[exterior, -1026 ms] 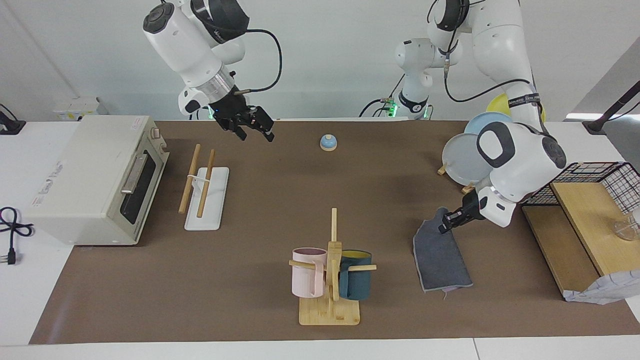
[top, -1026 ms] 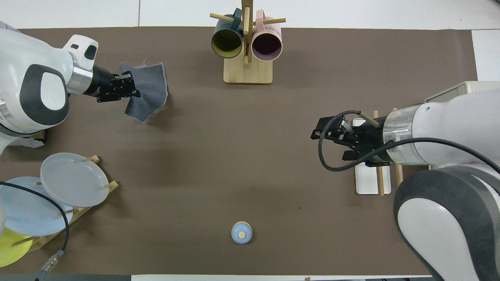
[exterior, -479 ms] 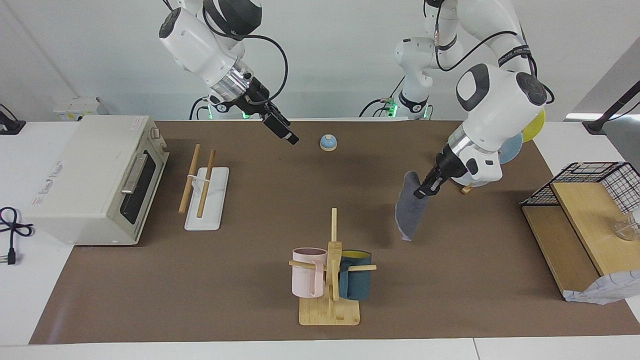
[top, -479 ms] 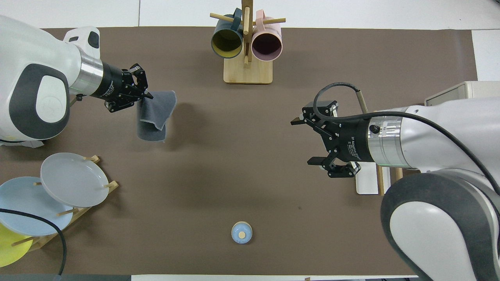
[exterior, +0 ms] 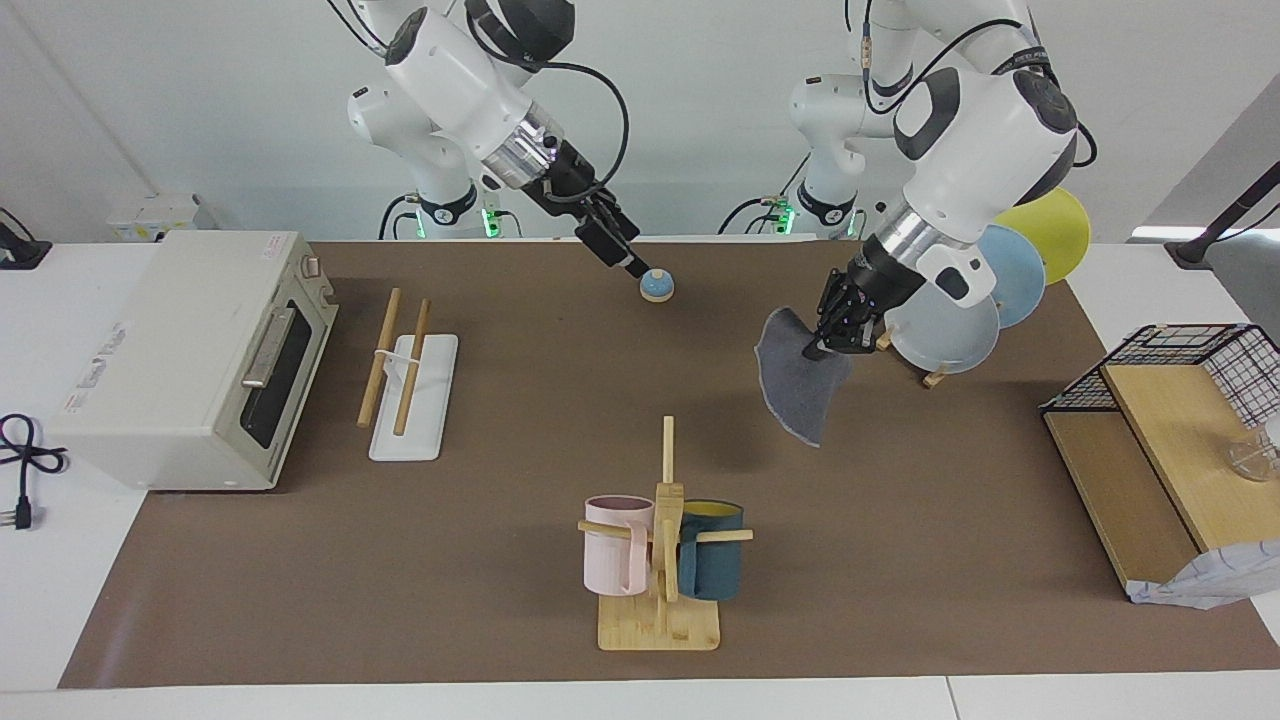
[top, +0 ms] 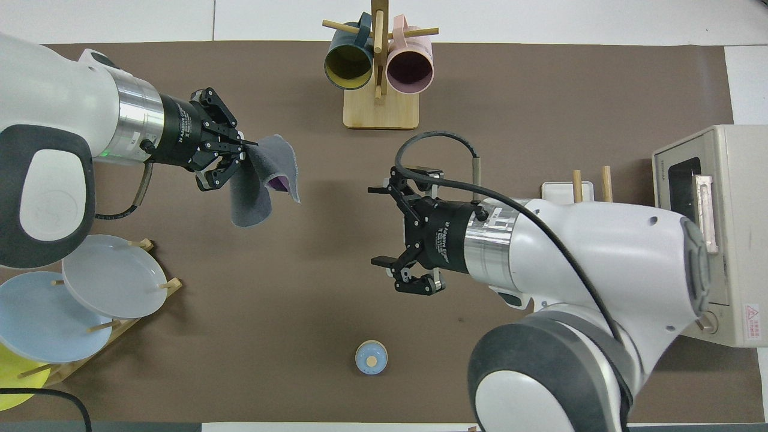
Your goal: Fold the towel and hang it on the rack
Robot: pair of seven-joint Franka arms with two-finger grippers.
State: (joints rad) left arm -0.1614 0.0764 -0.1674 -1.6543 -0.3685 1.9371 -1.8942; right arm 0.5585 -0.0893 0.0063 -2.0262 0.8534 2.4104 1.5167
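Observation:
Next, my open right gripper comes over and grabs the hanging towel (top: 275,158) first, because my left gripper is holding the towel far from the rack (exterior: 411,398) beside the toaster oven.
The towel (exterior: 795,385) hangs dark grey from my left gripper (exterior: 835,330), clear of the table, over the area between the plate stand and the mug tree. In the overhead view the towel (top: 255,192) shows a bit of its purple face, and the left gripper (top: 239,155) is shut on its top edge. My right gripper (exterior: 625,258) is open and empty, up in the air over the middle of the table beside the bell; it also shows in the overhead view (top: 384,226). The rack (exterior: 410,385) stands bare beside the toaster oven; the right arm covers most of the rack (top: 567,191) from above.
A mug tree (exterior: 660,540) with two mugs stands farthest from the robots. A blue bell (exterior: 656,286) sits near them. A toaster oven (exterior: 190,350) is at the right arm's end. A plate stand (exterior: 935,378) and a wire basket with a shelf (exterior: 1170,420) are at the left arm's end.
The left gripper lifted the towel off the table and carried it up and toward the middle. The right arm swung from above the rack toward the middle of the table.

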